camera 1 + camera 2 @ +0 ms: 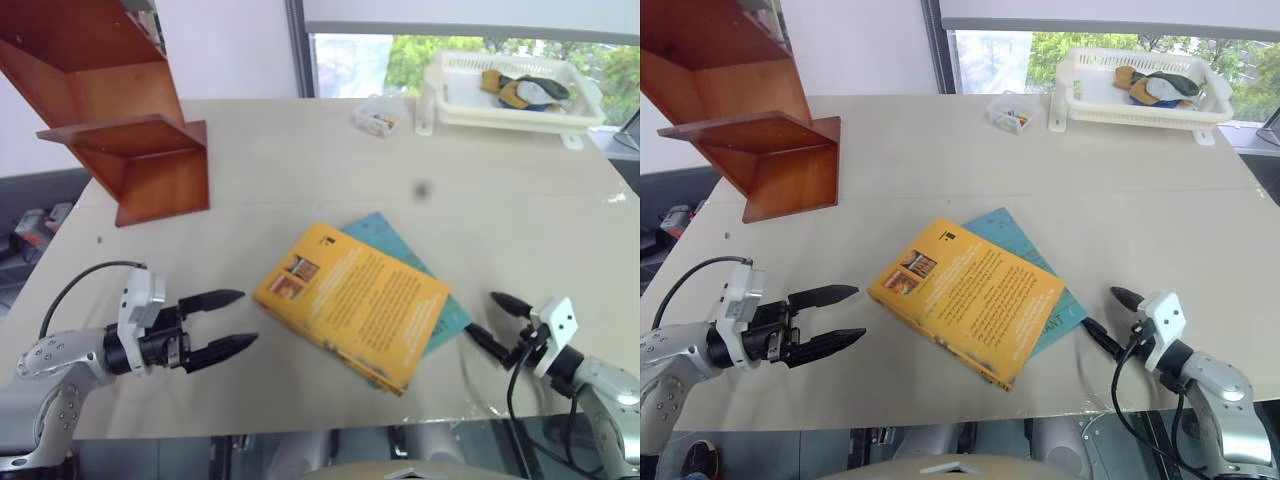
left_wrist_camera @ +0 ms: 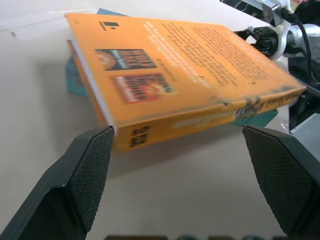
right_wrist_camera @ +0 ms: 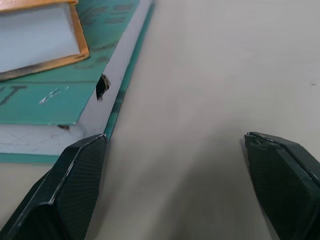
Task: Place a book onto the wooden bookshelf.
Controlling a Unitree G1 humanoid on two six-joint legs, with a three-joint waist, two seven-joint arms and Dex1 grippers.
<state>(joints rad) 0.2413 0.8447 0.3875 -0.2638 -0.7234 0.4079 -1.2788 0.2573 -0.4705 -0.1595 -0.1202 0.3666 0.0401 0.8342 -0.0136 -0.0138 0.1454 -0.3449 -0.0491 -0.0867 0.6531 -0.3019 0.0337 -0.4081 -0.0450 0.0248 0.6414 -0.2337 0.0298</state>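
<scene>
The book's spine point(image 1: 328, 347) is turned toward the robot's left gripper, so the book should stay closed when the robot lifts it by that spine and takes it to the bookshelf.
The book point(image 1: 350, 300), a yellow-orange paperback, lies flat in the middle of the table on top of a teal book point(image 1: 452, 322). My left gripper point(image 1: 248, 318) is open just left of it, with its spine corner point(image 2: 135, 135) between and slightly ahead of the fingers point(image 2: 85, 175). Nothing is gripped. My right gripper point(image 1: 482, 314) is open at the right, close to the teal book's edge point(image 3: 60, 95), and holds nothing. The wooden bookshelf point(image 1: 130, 150), reddish-brown with slanted panels, stands at the far left of the table.
A white plastic basket point(image 1: 450, 110) with several items stands at the far right by the window. A small clear box point(image 1: 378, 117) lies beside it. The table's front edge runs just below both grippers.
</scene>
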